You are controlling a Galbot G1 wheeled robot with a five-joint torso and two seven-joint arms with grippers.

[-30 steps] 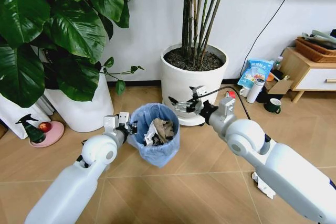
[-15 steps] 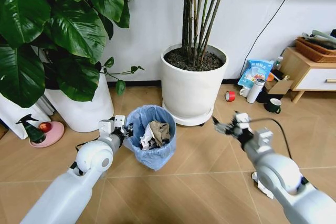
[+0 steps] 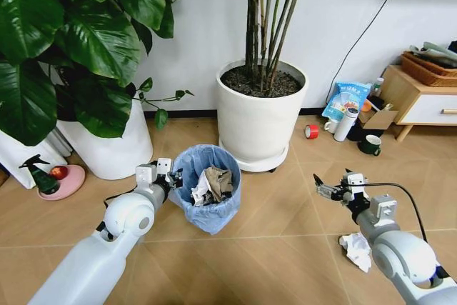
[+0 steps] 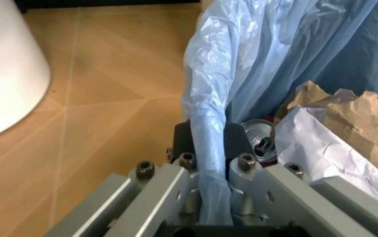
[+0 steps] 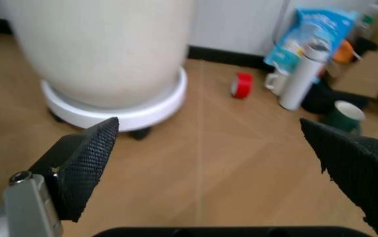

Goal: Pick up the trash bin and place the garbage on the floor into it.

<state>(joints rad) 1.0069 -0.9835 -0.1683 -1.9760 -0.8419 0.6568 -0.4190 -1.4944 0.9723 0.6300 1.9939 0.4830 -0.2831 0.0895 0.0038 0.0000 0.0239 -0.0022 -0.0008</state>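
My gripper will squeeze the crumpled white paper (image 3: 356, 251) narrow between the fingers when I lift it. The paper will also spread loose flaps, because jagged edges (image 3: 366, 267) stick out of it.
The trash bin (image 3: 208, 198), lined with a light-blue bag, stands on the chevron floor (image 3: 278, 205) with crumpled paper and brown scraps inside. My left gripper (image 3: 166, 173) is shut on its near-left rim. In the left wrist view the fingers (image 4: 239, 143) pinch the bag-covered rim (image 4: 208, 113), with a can top (image 4: 261, 143) just inside. My right gripper (image 3: 323, 188) hangs open over the floor, right of the bin. A piece of garbage, crumpled white paper (image 3: 356, 249), lies beside its forearm. The right gripper (image 5: 222, 163) is empty, and a small red piece (image 5: 242, 85) lies ahead of it.
A large white pot (image 3: 260, 116) on a wheeled saucer stands behind the bin, and another white pot (image 3: 114, 144) with a leafy plant stands at the left. A white flask (image 3: 346, 123), a dark mug (image 3: 370, 145), a blue bag (image 3: 344, 98) and a wooden cabinet (image 3: 421, 98) crowd the back right.
My right arm has swung from beside the bin further to the right and down, still well above the floor, towards the crumpled paper. The left gripper kept its hold on the bin's rim.
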